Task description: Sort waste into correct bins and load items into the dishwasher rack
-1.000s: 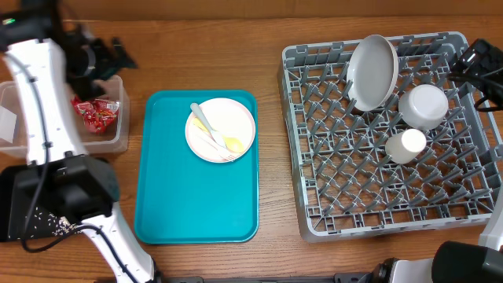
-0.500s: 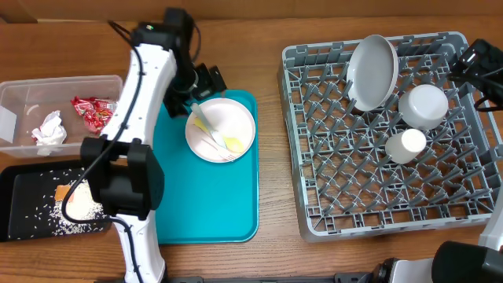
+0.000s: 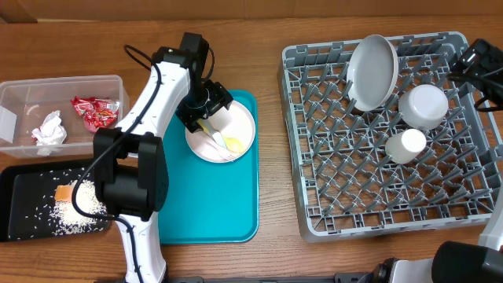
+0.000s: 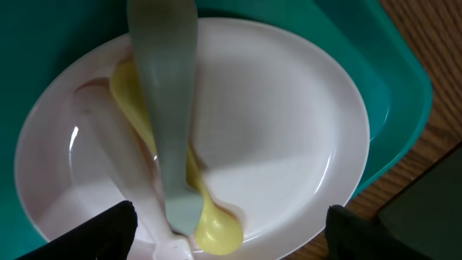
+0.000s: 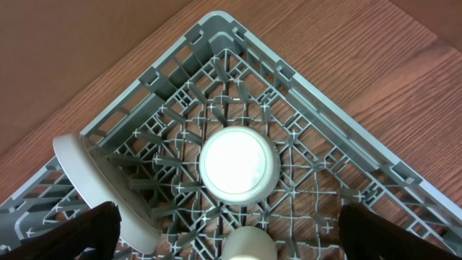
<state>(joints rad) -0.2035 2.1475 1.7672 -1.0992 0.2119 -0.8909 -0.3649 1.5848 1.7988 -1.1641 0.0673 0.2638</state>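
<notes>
The grey rack (image 3: 354,182) is on the same side as my right gripper, so my left gripper should move away from the pale pink plate and my right gripper should pick up the utensils (image 3: 218,139).
The pale pink plate (image 3: 236,118) lies on the teal tray with the yellow spoon (image 3: 233,144) and a pale utensil (image 3: 202,119) on it. My left gripper (image 3: 208,110) is open and empty, hovering just over the plate's left part. In the left wrist view the spoon (image 4: 216,225) and the pale utensil (image 4: 167,108) lie between my spread fingertips (image 4: 108,231). The grey rack (image 3: 338,200) holds the whitish-grey plate (image 3: 372,71), white bowl (image 3: 424,106) and white cup (image 3: 405,145). My right gripper (image 3: 471,64) is open above the rack's far right corner, over the bowl (image 5: 238,162).
The clear tub (image 3: 16,98) at far left holds a crumpled napkin (image 3: 49,128) and red wrappers (image 3: 96,112). The black tray (image 3: 20,224) in front of it holds rice grains and an orange cube (image 3: 63,192). The teal tray (image 3: 196,204) lies between bins and rack.
My left arm swung right from over the clear tub to the teal tray and came down close over the pink plate. The right arm has not moved.
</notes>
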